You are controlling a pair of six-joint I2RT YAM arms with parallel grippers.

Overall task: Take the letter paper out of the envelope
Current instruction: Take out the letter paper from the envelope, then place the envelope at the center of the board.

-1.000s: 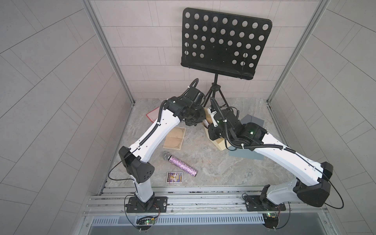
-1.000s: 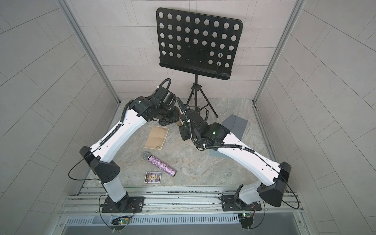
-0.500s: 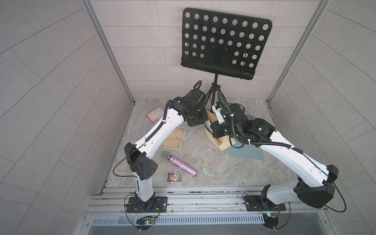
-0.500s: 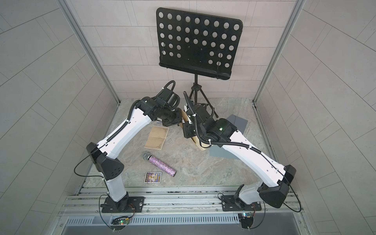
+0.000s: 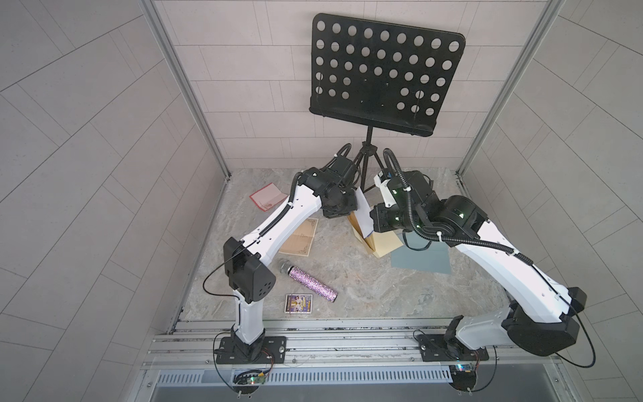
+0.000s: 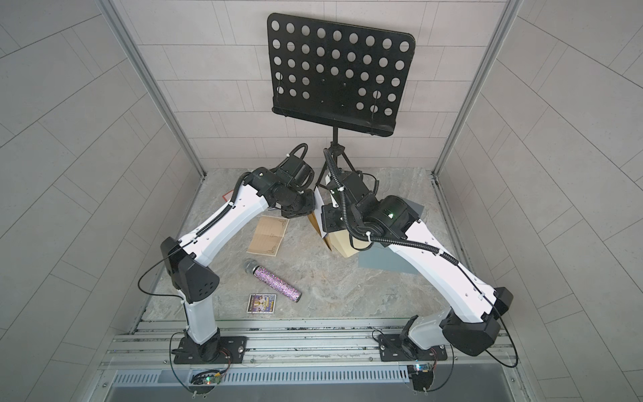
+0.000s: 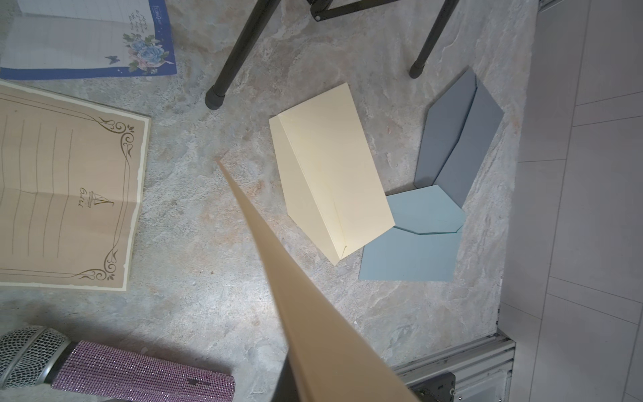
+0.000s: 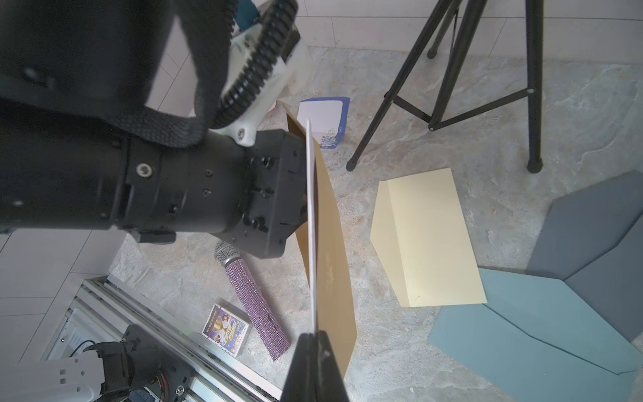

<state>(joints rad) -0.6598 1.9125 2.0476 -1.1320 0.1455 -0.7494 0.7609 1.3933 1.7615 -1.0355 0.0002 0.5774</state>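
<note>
The white letter paper (image 5: 363,213) is the only thing my right gripper is holding, so my left gripper should go on pulling the tan envelope down to the clear tabletop (image 5: 344,265) and let go of it there.
A tan envelope (image 8: 332,250) hangs on edge above the table, with my left gripper (image 8: 299,195) shut on its one side. A white sheet of letter paper (image 8: 312,222) stands edge-on right against the envelope, and my right gripper (image 8: 315,339) is shut on its near edge. In both top views the white paper (image 5: 364,210) (image 6: 318,199) sticks up beside the envelope (image 5: 355,224) between the two wrists. The left wrist view shows only the envelope (image 7: 295,278) edge-on, hiding the jaws. Whether the sheet's lower part is still inside the envelope I cannot tell.
On the table lie a cream envelope (image 5: 384,243), a teal envelope (image 5: 421,261), a grey envelope (image 7: 455,146), a tan lined sheet (image 5: 301,238), a blue-bordered sheet (image 7: 87,38), a red card (image 5: 268,196), a glitter microphone (image 5: 309,280) and a small picture card (image 5: 298,302). A music stand (image 5: 379,73) stands at the back.
My left gripper has sunk with the envelope, while my right has risen a little with the sheet. The right wrist has drawn away to the right, and more white paper shows beside the envelope.
</note>
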